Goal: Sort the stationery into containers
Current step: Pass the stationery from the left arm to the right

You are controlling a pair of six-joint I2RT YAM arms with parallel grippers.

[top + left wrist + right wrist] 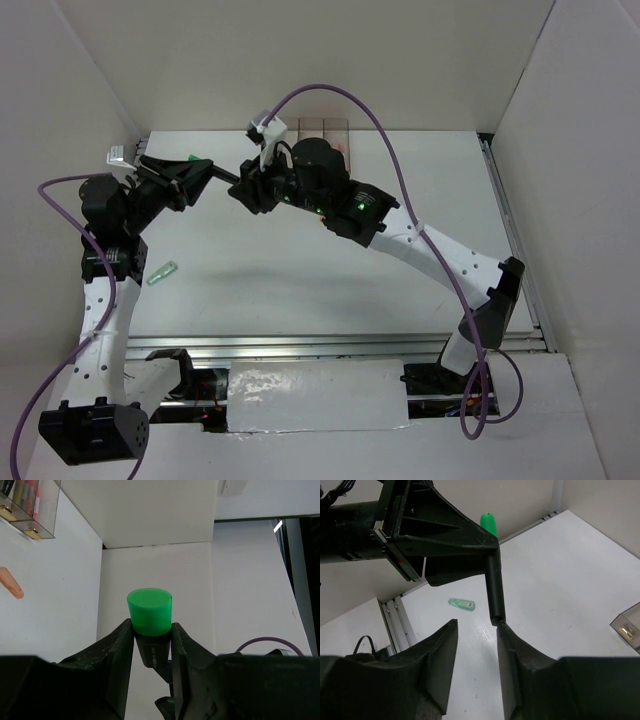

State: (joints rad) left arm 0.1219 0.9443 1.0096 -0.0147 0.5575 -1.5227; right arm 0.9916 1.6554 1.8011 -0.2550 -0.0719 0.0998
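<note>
The marker's black end (497,621) is too near a finger of the robot's right gripper, so next the right gripper moves in and centers the marker's body (495,595) between its fingers before it shuts on it.
My left gripper (150,626) is shut on a black marker with a green end (149,610) and holds it in the air. In the top view the marker (222,178) points from my left gripper (203,172) toward my right gripper (242,192). In the right wrist view the marker's black barrel (494,587) hangs down, and its free end sits at the tip of one finger of my right gripper (477,624), which is open. The containers (325,127) stand at the table's far edge, with pens showing in them in the left wrist view (30,505).
A pale green pen piece (162,272) lies on the table near the left arm; it also shows in the right wrist view (461,604). An orange-salmon pen (10,582) lies on the table below the containers. White walls enclose the table on three sides.
</note>
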